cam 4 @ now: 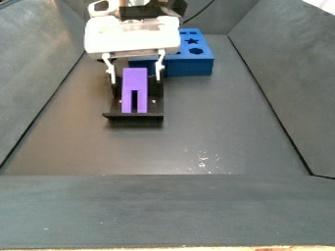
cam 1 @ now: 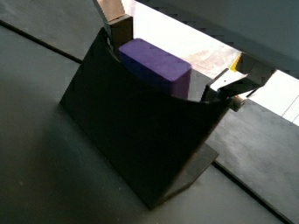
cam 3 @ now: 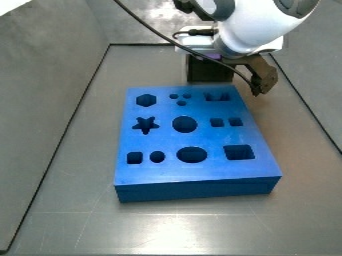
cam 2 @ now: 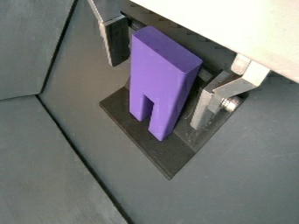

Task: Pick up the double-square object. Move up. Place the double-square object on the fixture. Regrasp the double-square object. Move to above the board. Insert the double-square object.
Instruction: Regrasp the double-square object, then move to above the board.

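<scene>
I expect the double-square object point(cam 1: 156, 63) to come free and leave the fixture standing when I lift it, because it sticks up behind the fixture's dark side point(cam 1: 142, 121).
The light-purple double-square object point(cam 2: 162, 79) leans on the dark fixture point(cam 2: 163, 156), its forked end down on the base plate. In a side view the double-square object point(cam 4: 136, 88) lies along the fixture point(cam 4: 135, 118). My gripper point(cam 2: 158, 87) straddles the piece and is open: one silver finger point(cam 2: 112, 39) and the other point(cam 2: 207, 103) stand on either side with small gaps. In a wrist view the double-square object point(cam 1: 158, 63) pokes up behind the fixture's dark wall point(cam 1: 128, 131). The blue board point(cam 3: 187, 135) lies flat just in front of the fixture point(cam 3: 203, 68).
Grey walls enclose the dark floor point(cam 4: 197, 147). The board point(cam 4: 194, 54) sits directly beside the fixture on the far side. The robot's white wrist body point(cam 3: 254, 25) hangs over the fixture and hides most of it in that side view.
</scene>
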Robot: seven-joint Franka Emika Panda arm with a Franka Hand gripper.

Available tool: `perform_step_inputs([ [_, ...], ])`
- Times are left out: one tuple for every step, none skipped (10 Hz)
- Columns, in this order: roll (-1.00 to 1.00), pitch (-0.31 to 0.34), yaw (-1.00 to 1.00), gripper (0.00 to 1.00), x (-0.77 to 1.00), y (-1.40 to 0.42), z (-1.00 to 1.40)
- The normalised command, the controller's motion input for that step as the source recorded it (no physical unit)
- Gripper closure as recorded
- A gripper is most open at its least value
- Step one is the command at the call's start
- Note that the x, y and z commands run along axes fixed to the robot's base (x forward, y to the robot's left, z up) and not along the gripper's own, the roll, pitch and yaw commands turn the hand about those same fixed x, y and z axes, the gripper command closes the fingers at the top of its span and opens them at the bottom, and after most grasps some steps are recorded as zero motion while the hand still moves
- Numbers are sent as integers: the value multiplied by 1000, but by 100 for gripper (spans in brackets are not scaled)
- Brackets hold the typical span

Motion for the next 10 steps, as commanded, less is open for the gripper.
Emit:
perform_step_inputs([
  [0, 0, 0, 100, 0, 0, 0],
  [171, 106, 110, 100, 352, -39, 1000],
  [165, 111, 105, 100, 350, -41, 1000],
  [149, 129, 95, 100, 336, -49, 1000],
  [98, 126, 103, 100, 324, -50, 1000],
  [58, 116, 110, 100, 312, -49, 1000],
  [24, 103, 119, 100, 293, -51, 1000],
  [10, 100, 121, 100, 282, -52, 1000],
  [3, 98, 119, 100, 274, -53, 1000],
  [-4, 95, 116, 100, 252, -55, 1000],
])
